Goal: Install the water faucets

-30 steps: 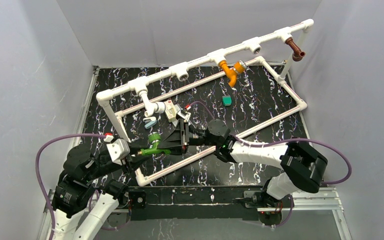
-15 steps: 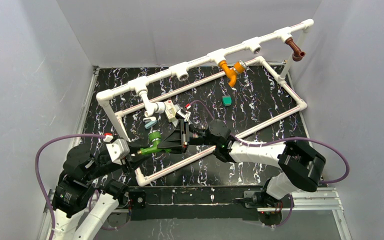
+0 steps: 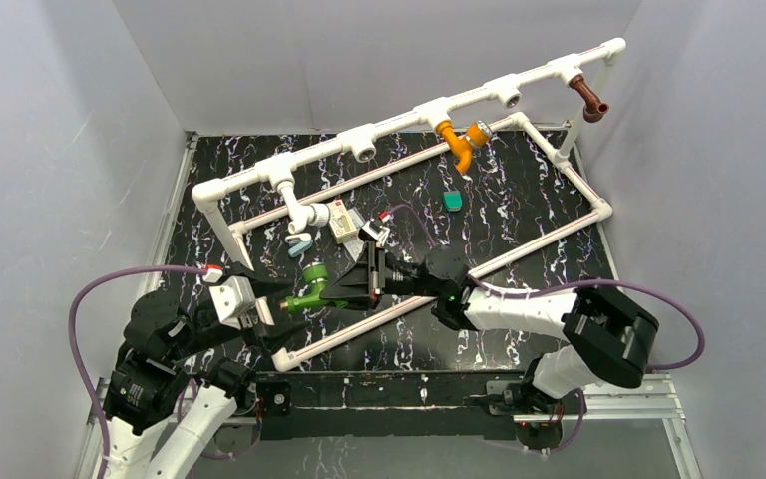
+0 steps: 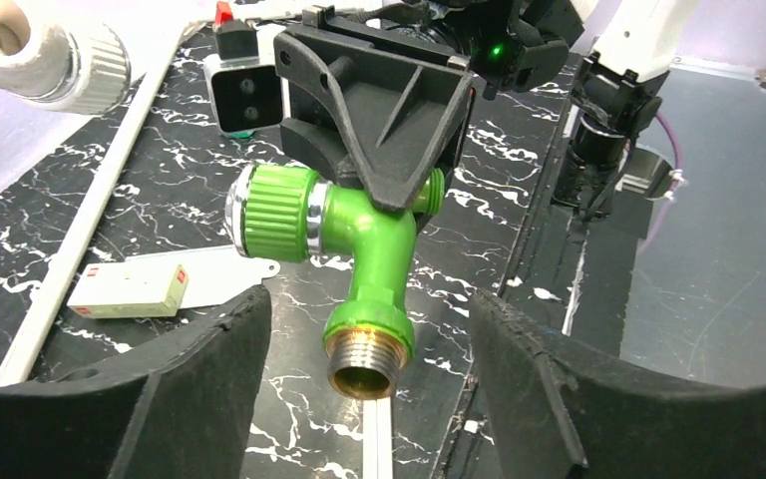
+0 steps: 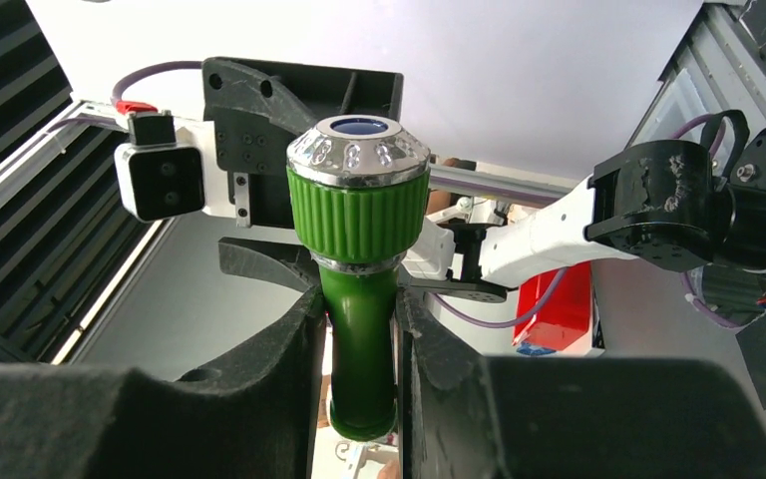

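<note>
I should turn my left gripper to line up with the green faucet's knob (image 4: 277,213) before I grip behind the brass threads (image 4: 370,315), because the knob points across that gripper's fingers.
The bright green faucet (image 3: 310,288) hangs above the table's front left. My right gripper (image 3: 331,291) is shut on its body just behind the ribbed knob (image 5: 359,215), its pads tight against both sides of the stem. My left gripper (image 3: 264,312) stands open. Its fingers (image 4: 209,359) flank the brass threaded end (image 4: 367,361) without touching it. On the raised white pipe (image 3: 399,122) sit a white faucet (image 3: 304,215), an orange faucet (image 3: 459,141) and a brown faucet (image 3: 589,98).
Two tee sockets (image 3: 363,150) (image 3: 509,97) on the pipe hold nothing. A rectangular white pipe frame (image 3: 559,230) lies on the black marbled table. A teal piece (image 3: 452,201) and a small beige box (image 3: 340,220) lie inside it. Grey walls stand close on three sides.
My left gripper has opened and let go of the green faucet's threaded end. The right gripper has tightened on the faucet and holds it alone, slightly further to the right.
</note>
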{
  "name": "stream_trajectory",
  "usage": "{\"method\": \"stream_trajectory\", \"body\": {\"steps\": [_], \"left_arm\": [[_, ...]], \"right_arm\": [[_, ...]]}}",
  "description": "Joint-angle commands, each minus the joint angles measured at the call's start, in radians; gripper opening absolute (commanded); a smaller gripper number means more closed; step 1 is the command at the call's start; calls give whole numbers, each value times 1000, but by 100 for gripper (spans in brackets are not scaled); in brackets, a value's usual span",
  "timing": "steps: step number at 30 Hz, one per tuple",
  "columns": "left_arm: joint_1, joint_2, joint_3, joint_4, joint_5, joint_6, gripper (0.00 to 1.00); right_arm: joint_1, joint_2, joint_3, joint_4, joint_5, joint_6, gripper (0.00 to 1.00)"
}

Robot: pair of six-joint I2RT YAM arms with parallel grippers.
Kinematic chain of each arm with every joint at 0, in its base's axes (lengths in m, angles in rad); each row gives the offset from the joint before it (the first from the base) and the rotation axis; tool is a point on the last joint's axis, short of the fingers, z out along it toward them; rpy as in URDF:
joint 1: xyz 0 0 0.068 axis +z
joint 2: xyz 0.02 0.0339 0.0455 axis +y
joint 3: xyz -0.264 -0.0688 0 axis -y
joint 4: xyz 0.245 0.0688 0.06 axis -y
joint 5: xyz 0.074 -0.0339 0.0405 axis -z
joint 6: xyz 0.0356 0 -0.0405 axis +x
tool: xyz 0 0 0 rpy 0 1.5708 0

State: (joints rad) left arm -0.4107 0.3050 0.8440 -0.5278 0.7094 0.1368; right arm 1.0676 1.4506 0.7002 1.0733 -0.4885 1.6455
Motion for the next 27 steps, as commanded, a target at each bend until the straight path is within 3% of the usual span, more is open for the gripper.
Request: {"method": "stream_trajectory", "body": {"steps": [1, 7, 12, 17, 22, 27], "left_arm": [[-7, -2, 29, 16, 53, -46, 72], [-6, 3, 52, 51, 69, -233, 76], [-7, 3, 66, 119, 66, -519, 79], [-7, 0, 84, 118, 46, -707, 80], [-7, -30, 62, 119, -41, -890, 80], [-7, -79, 1, 104, -75, -998, 80]], "right_arm": [[4, -95, -20, 26, 49, -76, 1], [4, -225, -35, -166, 99, -279, 1], [4, -341, -34, -363, 166, -481, 1], [4, -417, 10, -489, 170, -677, 1], [3, -407, 57, -508, 75, -753, 1], [3, -381, 51, -367, 7, -709, 1]]}}
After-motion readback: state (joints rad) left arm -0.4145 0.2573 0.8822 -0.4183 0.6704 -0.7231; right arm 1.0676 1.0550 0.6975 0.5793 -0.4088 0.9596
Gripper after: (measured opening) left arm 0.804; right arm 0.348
